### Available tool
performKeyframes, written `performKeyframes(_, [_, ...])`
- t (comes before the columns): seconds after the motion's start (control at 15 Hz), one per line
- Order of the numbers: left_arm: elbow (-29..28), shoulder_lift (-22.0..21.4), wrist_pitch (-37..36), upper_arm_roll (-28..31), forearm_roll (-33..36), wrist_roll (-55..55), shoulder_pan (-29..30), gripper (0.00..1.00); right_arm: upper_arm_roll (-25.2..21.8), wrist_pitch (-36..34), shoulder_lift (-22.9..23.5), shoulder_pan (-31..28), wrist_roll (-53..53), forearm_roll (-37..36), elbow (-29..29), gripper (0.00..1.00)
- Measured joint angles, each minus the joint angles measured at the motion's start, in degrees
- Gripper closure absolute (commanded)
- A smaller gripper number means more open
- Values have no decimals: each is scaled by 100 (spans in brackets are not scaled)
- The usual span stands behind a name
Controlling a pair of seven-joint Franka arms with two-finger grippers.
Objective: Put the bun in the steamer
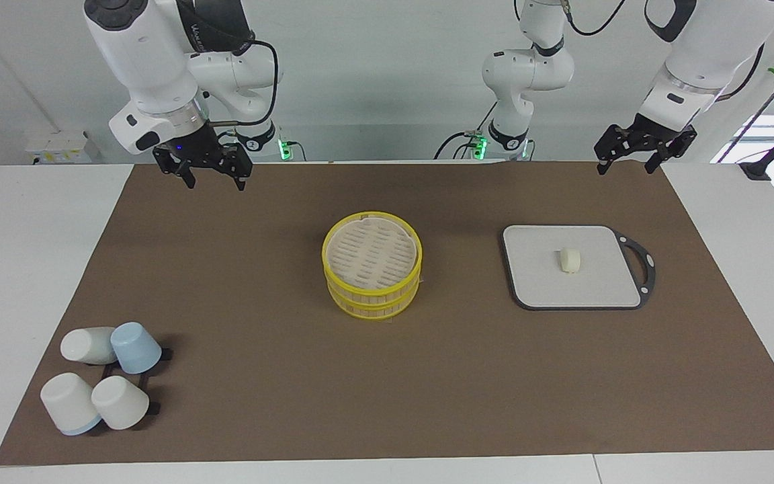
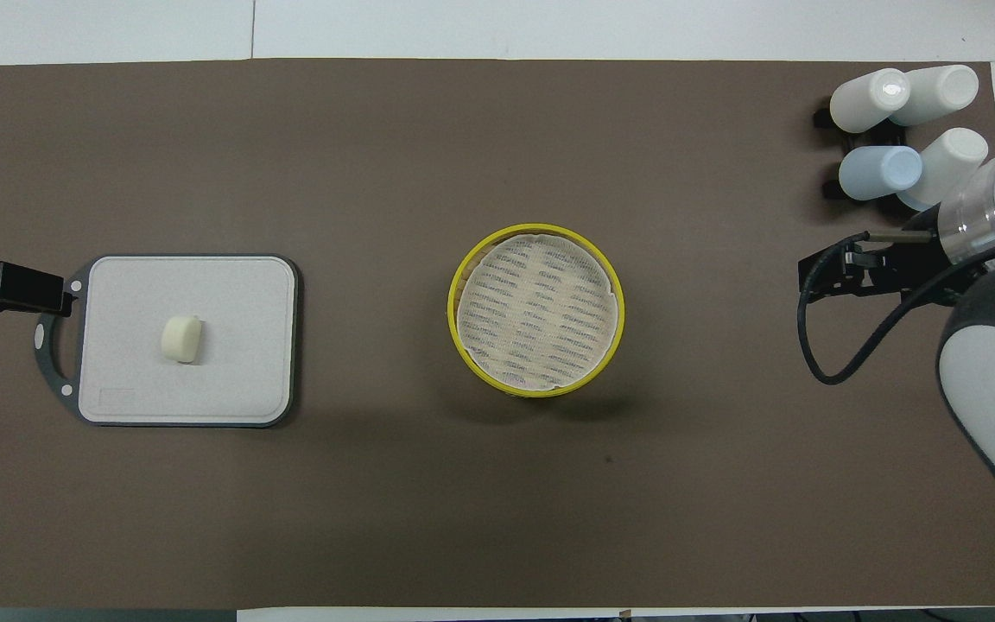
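Observation:
The pale woven panel [image 2: 537, 311] sits inside the yellow rim [image 2: 620, 312], so the panel should come along when I lift off the steamer's lid.
The bun [image 1: 570, 259] is a small cream roll lying on the grey square board [image 1: 541, 282], toward the left arm's end of the table; it also shows in the overhead view [image 2: 181, 338]. The steamer [image 1: 372, 272] is a round yellow-rimmed stacked basket at the middle of the brown mat, its top covered with a pale woven lid [image 2: 536, 311]. My left gripper [image 1: 627, 167] is open and empty, raised over the mat's edge near the board's handle [image 2: 5, 289]. My right gripper [image 1: 216, 180] is open and empty, raised over the mat at the right arm's end [image 2: 834, 272].
Several white and blue cups [image 1: 101, 380] lie tipped on a black rack at the right arm's end, farther from the robots than the steamer [image 2: 903, 130]. The board has a black handle loop [image 1: 643, 265]. The brown mat [image 1: 387, 403] covers most of the table.

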Motion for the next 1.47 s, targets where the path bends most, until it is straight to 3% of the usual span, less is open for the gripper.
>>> performKeyframes(0.33, [0, 0, 1, 0, 0, 0, -2, 0, 54, 199, 7, 30, -5, 115, 16, 0])
performKeyframes(0.47, [0, 0, 2, 0, 0, 0, -2, 0, 183, 265, 193, 378, 143, 251, 227, 0])
performKeyframes(0.6, [-1, 0, 3, 1, 0, 0, -2, 0, 255, 356, 879, 1135, 1186, 262, 971, 0])
performKeyframes(0.73, [-92, -13, 38, 17, 0, 27, 1, 0, 287, 497, 1854, 1867, 2023, 248, 1862, 0])
performKeyframes(0.87, [-641, -89, 567, 58, 0, 328, 25, 0, 268, 748, 2628, 2379, 2409, 209, 2365, 0])
performKeyframes(1.07, [-2282, -152, 2188, 91, 0, 974, 233, 0, 256, 1386, 3302, 2912, 2711, -219, 2456, 0])
performKeyframes(1.27, [-3728, 161, 4068, 78, -1, 1166, 247, 0, 248, 1720, 3454, 3079, 2783, -329, 2210, 0])
performKeyframes(1.4, [-4012, 535, 4688, 54, -1, 1174, 241, 0, 232, 1934, 3373, 3057, 2783, -329, 1999, 0])
performKeyframes(1.47, [-4011, 668, 4809, 47, -1, 1178, 238, 2, 231, 2115, 3303, 3061, 2783, -329, 1819, 12])
